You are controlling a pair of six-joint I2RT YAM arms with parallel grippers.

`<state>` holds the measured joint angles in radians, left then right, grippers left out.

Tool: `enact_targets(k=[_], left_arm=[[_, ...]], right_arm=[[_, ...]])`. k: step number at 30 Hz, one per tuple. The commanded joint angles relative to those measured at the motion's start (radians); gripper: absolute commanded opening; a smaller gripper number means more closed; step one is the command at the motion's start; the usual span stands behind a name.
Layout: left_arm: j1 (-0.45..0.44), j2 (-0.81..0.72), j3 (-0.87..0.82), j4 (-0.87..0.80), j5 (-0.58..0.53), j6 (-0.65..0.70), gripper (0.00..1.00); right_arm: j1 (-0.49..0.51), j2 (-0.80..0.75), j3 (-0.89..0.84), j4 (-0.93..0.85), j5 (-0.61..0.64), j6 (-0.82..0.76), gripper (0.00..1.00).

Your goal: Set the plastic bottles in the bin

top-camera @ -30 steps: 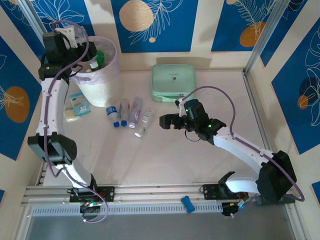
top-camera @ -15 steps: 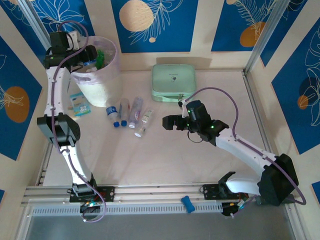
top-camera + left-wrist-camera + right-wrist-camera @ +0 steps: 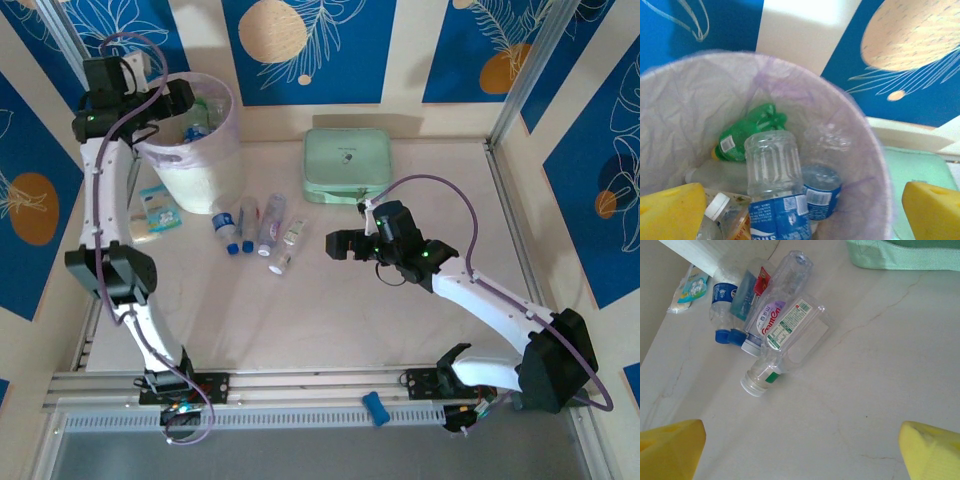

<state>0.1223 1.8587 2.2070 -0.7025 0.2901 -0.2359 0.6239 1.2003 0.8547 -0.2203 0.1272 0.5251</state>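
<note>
The green-white labelled bottle is near my right gripper, and the bin (image 3: 207, 122) is by my left gripper. So next my right gripper picks up the bottle (image 3: 293, 232) and hands it over.
The bin (image 3: 195, 172) stands at the back left, lined with a thin bag (image 3: 685, 115). Inside it lie a green bottle (image 3: 747, 131), two clear blue-labelled bottles (image 3: 774, 182) (image 3: 822, 187) and some other items. My left gripper (image 3: 176, 100) (image 3: 802, 210) hovers over the bin's left rim, open wide, its yellow fingers (image 3: 670, 212) clear of the bottles below. Several bottles (image 3: 258, 226) lie on the table beside the bin; the nearest is clear with a green-white label (image 3: 790, 337). My right gripper (image 3: 335, 243) (image 3: 800, 452) is open, a little right of them and holding nothing.
A mint green case (image 3: 347, 164) (image 3: 905, 252) sits at the back middle. A pale packet (image 3: 155, 212) (image 3: 691, 287) lies left of the bin. A small blue object (image 3: 375, 408) rests on the front rail. Bare table (image 3: 850, 405) stretches under and around the right gripper.
The left arm has opened its gripper over the bin's rim, and a blue-labelled bottle now lies inside. The right gripper has edged slightly right.
</note>
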Motion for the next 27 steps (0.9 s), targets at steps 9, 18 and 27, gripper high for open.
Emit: enact_targets(k=[9,18,27], left_arm=[[-0.097,-0.495,-0.638,0.425,0.051,-0.154,1.00],[-0.199,-0.786,-1.189,0.626,0.056,-0.308,1.00],[-0.295,-0.899,-1.568,0.748,0.044,-0.463,1.00]], right_arm=[[-0.003,0.065,0.005,0.033,-0.008,0.081,0.99],[0.048,0.288,0.121,0.040,0.019,0.227,0.99],[0.083,0.534,0.268,0.094,0.031,0.419,0.94]])
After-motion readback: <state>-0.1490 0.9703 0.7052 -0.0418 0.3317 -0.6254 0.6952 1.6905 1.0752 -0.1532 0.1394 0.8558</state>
